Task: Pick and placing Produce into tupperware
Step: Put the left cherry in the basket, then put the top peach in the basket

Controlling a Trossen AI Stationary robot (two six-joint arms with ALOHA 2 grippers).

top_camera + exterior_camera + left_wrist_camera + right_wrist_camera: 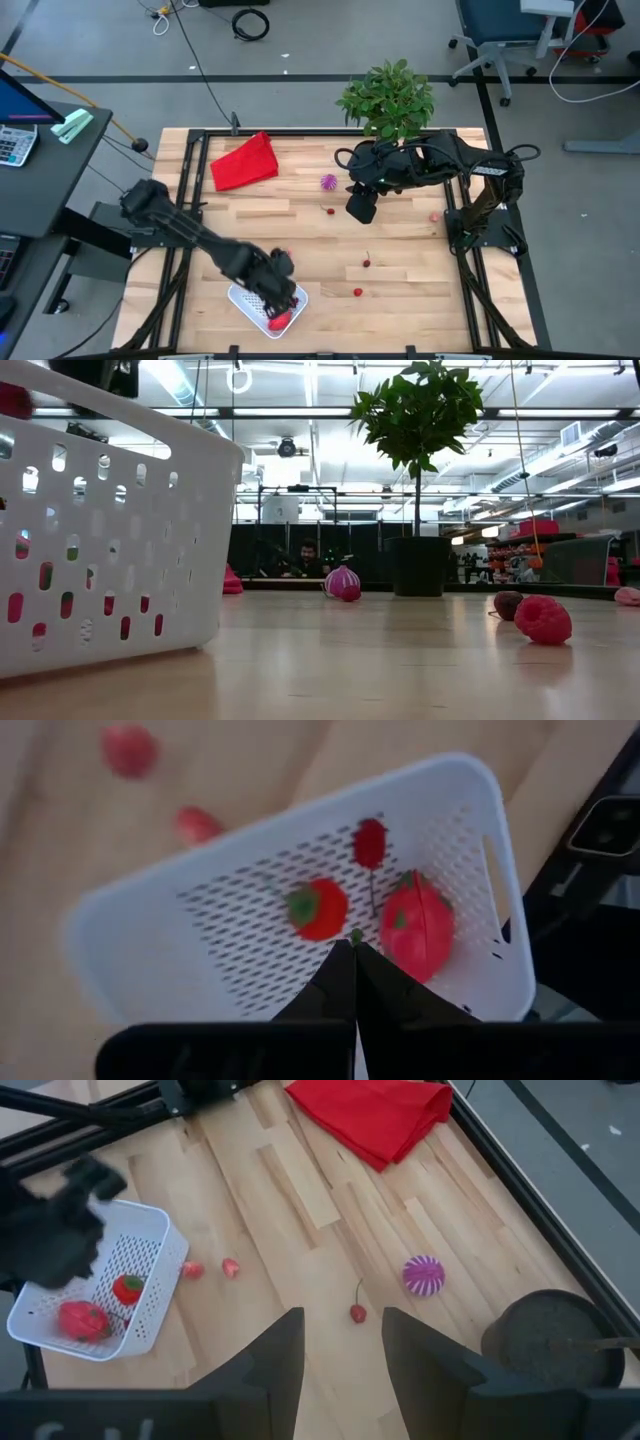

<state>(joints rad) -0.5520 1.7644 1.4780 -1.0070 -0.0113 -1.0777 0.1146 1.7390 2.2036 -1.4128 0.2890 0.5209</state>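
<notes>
The cherry is inside the tupperware's rim (pixel 370 843) and its stem is at the ends of my left gripper's fingers, so my left gripper keeps going over the mesh bottom (pixel 262 932) and lets go there.
The white mesh-bottomed tupperware (pixel 262 305) sits at the table's near left edge. In the left wrist view it (pixel 200 930) holds a strawberry (pixel 418 925), a round red piece with a green top (pixel 318 908) and a cherry (pixel 369 842). My left gripper (pixel 353 948) hovers over it, shut. A spiky purple ball (pixel 328 182) and loose red pieces (pixel 367 263) (pixel 358 292) lie on the wood. My right gripper (pixel 342 1342) is open above mid-table, short of a cherry (pixel 358 1313) and the purple ball (pixel 423 1275). My left gripper points down into the tupperware with its fingers shut. A tiny green speck (pixel 356 934) shows right at the fingertips, and I cannot tell whether they touch it.
A red cloth (pixel 245 162) lies at the far left, and a potted plant (pixel 388 100) stands at the far edge beside my right arm. Two red pieces (pixel 193 1269) (pixel 230 1267) lie just outside the tupperware. A pink piece (pixel 435 216) rests near the right edge. A person (pixel 308 555) sits in the room behind.
</notes>
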